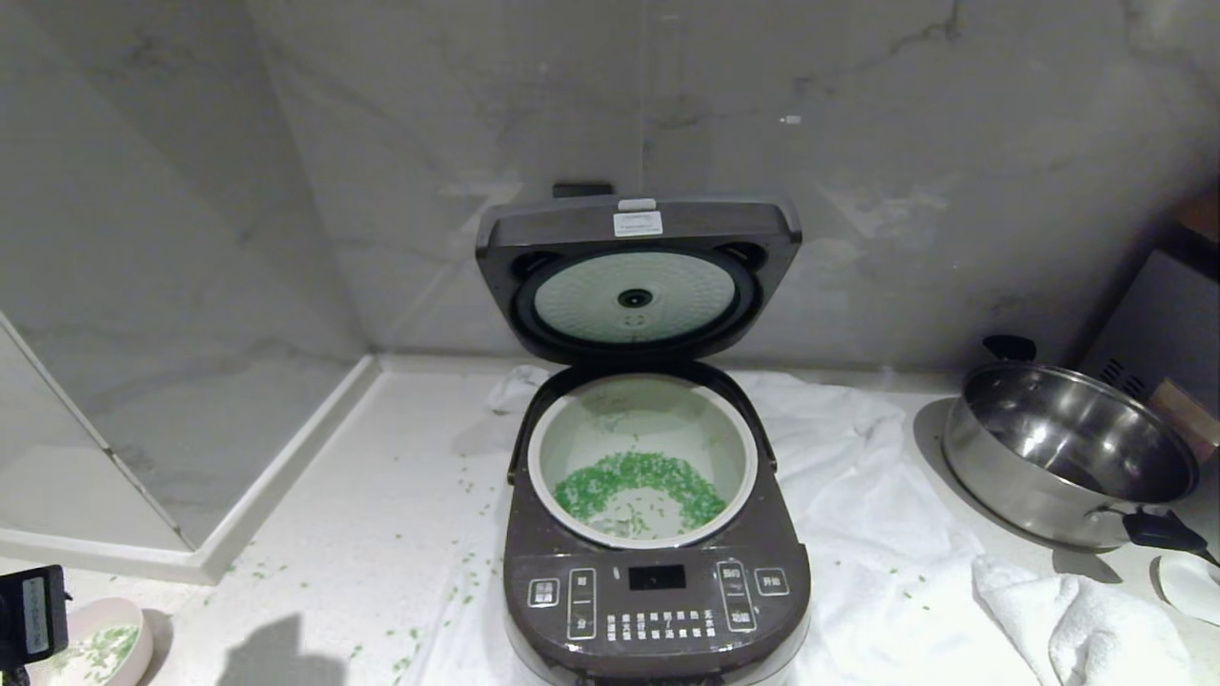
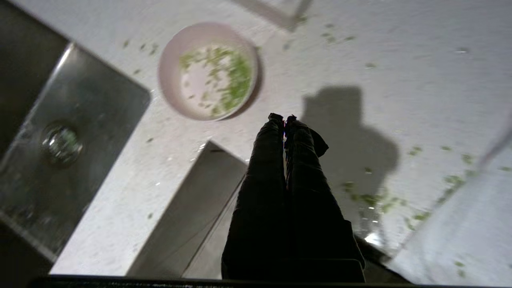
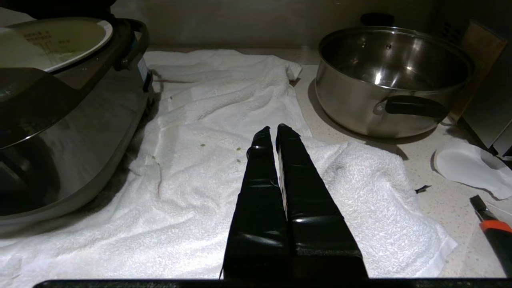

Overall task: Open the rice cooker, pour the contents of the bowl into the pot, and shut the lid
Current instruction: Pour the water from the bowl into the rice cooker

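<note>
The pink bowl (image 2: pixel 235 79) has green bits inside and its rim is clear, so my left gripper, still shut, carries on approaching and should next open until its fingers straddle the bowl's rim (image 2: pixel 173 101).
The rice cooker (image 1: pixel 658 591) stands in the middle of the counter with its lid (image 1: pixel 637 238) hinged up against the wall. Its pale pot (image 1: pixel 658 405) holds a ring of green contents (image 1: pixel 639 481). The pink bowl (image 1: pixel 141 631) sits on the counter at the near left, with some green bits still inside. In the left wrist view my left gripper (image 2: pixel 283 118) is shut and empty above the counter, a short way from the bowl (image 2: pixel 168 68). A black part of my left arm (image 1: pixel 30 615) shows beside the bowl. My right gripper (image 3: pixel 273 129) is shut and empty over the white towel (image 3: pixel 192 168), right of the cooker (image 3: pixel 60 112).
A shiny steel pan (image 1: pixel 1067 448) with black handles stands at the right. The towel (image 1: pixel 886 534) lies under and to the right of the cooker. Green bits are scattered on the counter. A steel sink (image 2: pixel 60 140) lies left of the bowl. An orange-tipped tool (image 3: pixel 494 230) lies at the right.
</note>
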Tool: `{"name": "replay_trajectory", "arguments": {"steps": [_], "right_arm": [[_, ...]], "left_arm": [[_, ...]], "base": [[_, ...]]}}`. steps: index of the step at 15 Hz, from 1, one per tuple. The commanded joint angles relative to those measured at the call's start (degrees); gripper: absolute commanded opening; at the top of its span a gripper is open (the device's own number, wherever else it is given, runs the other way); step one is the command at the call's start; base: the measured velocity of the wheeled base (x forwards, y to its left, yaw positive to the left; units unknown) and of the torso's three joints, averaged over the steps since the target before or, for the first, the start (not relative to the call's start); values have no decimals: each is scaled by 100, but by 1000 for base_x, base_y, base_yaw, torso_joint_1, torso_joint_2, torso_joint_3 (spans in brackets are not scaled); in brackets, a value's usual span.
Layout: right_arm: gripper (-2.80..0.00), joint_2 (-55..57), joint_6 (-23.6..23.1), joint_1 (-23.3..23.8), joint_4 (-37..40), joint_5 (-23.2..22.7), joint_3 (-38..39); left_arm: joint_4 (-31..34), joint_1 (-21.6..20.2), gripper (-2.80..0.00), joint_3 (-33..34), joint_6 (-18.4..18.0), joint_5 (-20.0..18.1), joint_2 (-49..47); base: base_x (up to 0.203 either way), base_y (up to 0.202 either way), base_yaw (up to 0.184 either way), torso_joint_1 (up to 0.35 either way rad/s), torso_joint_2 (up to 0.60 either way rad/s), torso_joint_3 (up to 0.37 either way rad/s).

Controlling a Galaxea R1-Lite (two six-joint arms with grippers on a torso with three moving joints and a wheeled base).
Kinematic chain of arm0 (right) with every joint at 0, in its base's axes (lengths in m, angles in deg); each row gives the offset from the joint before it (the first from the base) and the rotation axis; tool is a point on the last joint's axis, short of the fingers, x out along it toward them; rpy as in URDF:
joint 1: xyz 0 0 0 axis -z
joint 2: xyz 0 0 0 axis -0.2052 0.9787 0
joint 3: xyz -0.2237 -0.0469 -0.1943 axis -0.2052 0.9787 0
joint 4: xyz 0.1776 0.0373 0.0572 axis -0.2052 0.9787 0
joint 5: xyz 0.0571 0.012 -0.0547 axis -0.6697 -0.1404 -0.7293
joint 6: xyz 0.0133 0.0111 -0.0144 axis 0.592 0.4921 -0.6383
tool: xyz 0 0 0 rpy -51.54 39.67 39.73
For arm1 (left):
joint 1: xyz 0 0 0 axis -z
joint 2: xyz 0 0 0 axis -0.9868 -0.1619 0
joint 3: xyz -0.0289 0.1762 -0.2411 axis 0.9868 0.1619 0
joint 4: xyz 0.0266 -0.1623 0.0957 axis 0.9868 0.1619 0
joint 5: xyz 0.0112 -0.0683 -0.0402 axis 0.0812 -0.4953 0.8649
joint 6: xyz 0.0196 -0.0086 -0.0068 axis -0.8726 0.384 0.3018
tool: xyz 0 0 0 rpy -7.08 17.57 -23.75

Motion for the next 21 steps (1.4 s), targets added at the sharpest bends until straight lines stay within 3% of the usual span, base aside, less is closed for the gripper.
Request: {"name": "replay_trajectory", "arguments": {"steps": [1, 3, 5, 9, 17, 18, 21], "right_arm": [[-280, 5, 2, 0, 0, 0, 0], [-280, 4, 2, 0, 0, 0, 0], [-280, 4, 2, 0, 0, 0, 0], [-280, 4, 2, 0, 0, 0, 0], [-280, 4, 11, 0, 0, 0, -8], [-280, 4, 11, 0, 0, 0, 0], [-280, 4, 11, 0, 0, 0, 0]], "left_arm": [[18, -1157, -280, -157, -535, -352, -932], [29, -1947, -280, -165, -1067, -860, -1135], [30, -2373, -280, -167, -1436, -1168, -1599], [1, -2732, -280, -246, -1591, -1254, -2261], [-10, -2873, -280, -560, -1543, -1244, -2821], [-12, -2900, 0, -648, -1536, -1252, -2969], [-177, -2975, 0, -994, -1525, -1282, -3662]], "base": [[0, 0, 0, 0, 0, 0], [0, 0, 0, 0, 0, 0], [0, 0, 0, 0, 0, 0], [0, 0, 0, 0, 0, 0], [0, 0, 0, 0, 0, 0], [0, 0, 0, 0, 0, 0], [0, 0, 0, 0, 0, 0]]}}
